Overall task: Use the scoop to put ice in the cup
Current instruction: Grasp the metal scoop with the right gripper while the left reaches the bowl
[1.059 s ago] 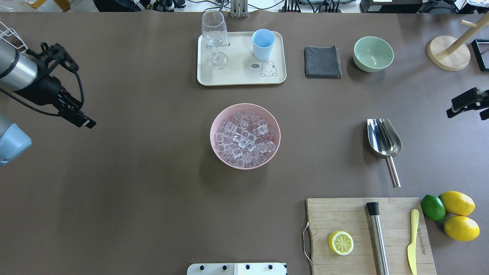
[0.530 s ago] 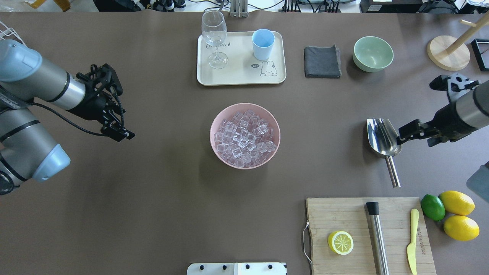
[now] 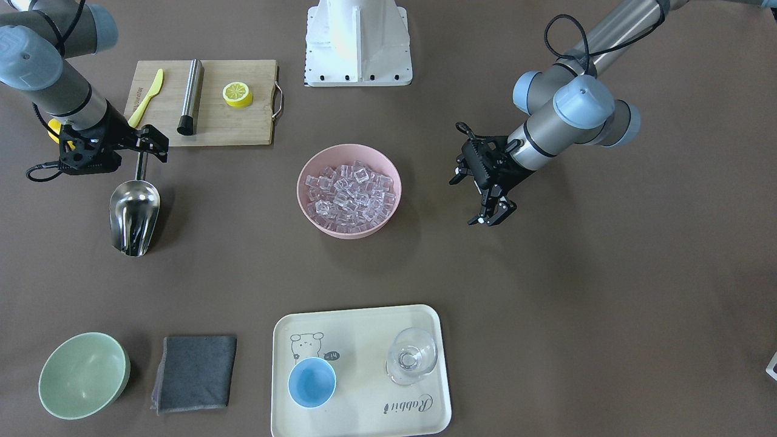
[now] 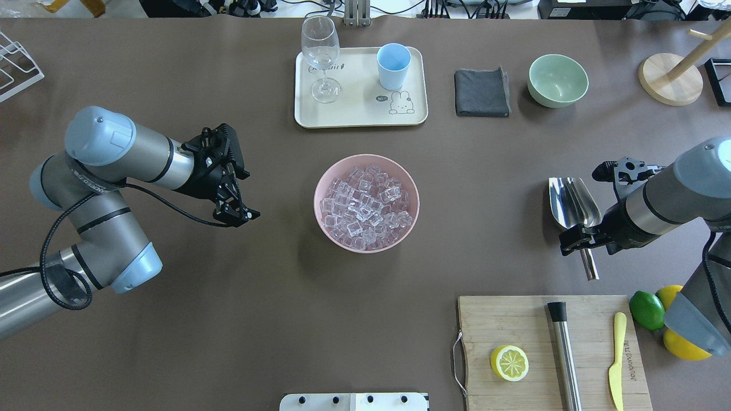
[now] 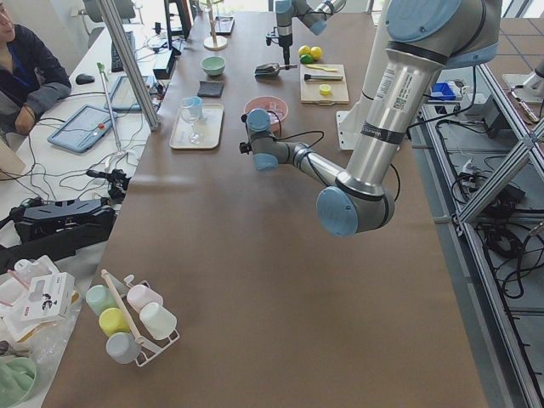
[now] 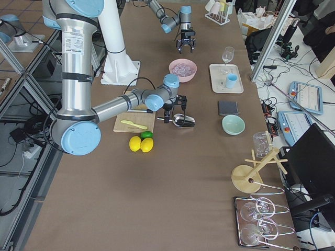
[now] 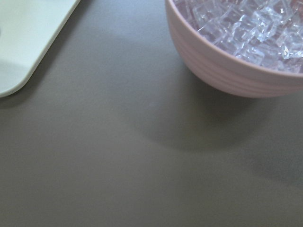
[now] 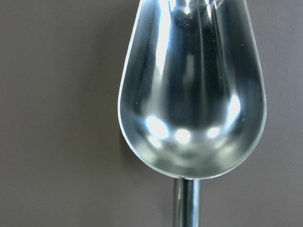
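I expect the ice [image 3: 350, 198] to tumble loosely into the scoop when I push the scoop through, because separate cubes [image 3: 362, 175] lie jumbled in the pink bowl.
The ice [image 4: 365, 204] fills a pink bowl [image 4: 322, 177] at the table's middle; it also shows in the left wrist view [image 7: 246, 23]. The light-blue cup [image 4: 393, 65] stands upright and empty on a cream tray [image 4: 360, 114] at the far side. The steel scoop [image 4: 573, 205] lies flat on the table at the right, its handle [image 4: 588, 265] towards the robot. My right gripper [image 4: 577, 240] is open and hangs over where the handle meets the scoop's bowl [image 8: 189, 94]. My left gripper [image 4: 240, 217] is open and empty, left of the pink bowl.
A wine glass [image 4: 321, 57] shares the tray. A grey cloth [image 4: 482, 92] and a pale green bowl [image 4: 558, 80] lie to its right. A cutting board [image 4: 514, 319] holds a lemon half, a steel cylinder [image 4: 565, 354] and a yellow knife. Lemons and a lime [image 4: 647, 310] sit beside it.
Both arms have swung in from the table's sides. The left gripper moved right, towards the pink bowl. The right gripper moved left and to the front, over the scoop's handle.
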Controlling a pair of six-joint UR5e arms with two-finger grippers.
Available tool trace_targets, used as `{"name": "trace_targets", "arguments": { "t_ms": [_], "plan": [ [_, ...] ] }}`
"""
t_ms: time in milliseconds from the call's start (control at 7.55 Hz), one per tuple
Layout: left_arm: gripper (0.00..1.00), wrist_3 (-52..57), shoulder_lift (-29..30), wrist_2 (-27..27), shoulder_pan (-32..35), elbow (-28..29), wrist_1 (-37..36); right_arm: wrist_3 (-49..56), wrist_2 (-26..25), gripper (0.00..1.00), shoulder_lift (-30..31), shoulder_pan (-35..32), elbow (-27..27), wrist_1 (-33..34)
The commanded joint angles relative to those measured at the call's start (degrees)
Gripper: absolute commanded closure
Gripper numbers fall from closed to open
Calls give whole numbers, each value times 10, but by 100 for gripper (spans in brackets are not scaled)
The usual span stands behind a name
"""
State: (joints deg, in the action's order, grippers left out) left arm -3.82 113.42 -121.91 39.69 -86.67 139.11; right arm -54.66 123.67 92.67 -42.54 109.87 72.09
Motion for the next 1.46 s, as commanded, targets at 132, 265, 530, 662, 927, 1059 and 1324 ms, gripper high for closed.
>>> {"name": "trace_targets", "arguments": {
  "t_ms": [132,265,530,662,927,1059,1324],
  "plan": [
    [2,27,49,43,-42,66,99,3,-12,0,-5,33,-25,0],
    [2,62,58,44,-43,70,100,3,-12,1,-4,36,-26,0],
    [2,112,67,43,-53,77,100,1,-5,86,-2,35,-24,1],
    [2,142,68,39,-53,77,100,1,-4,91,0,34,-20,2],
    [2,139,78,40,-53,90,100,3,-3,92,2,29,-18,3],
    [2,136,87,38,-52,97,100,4,6,100,5,21,-19,3],
    [2,109,93,37,-54,98,100,5,10,100,8,-2,-3,5]
  ]
}}
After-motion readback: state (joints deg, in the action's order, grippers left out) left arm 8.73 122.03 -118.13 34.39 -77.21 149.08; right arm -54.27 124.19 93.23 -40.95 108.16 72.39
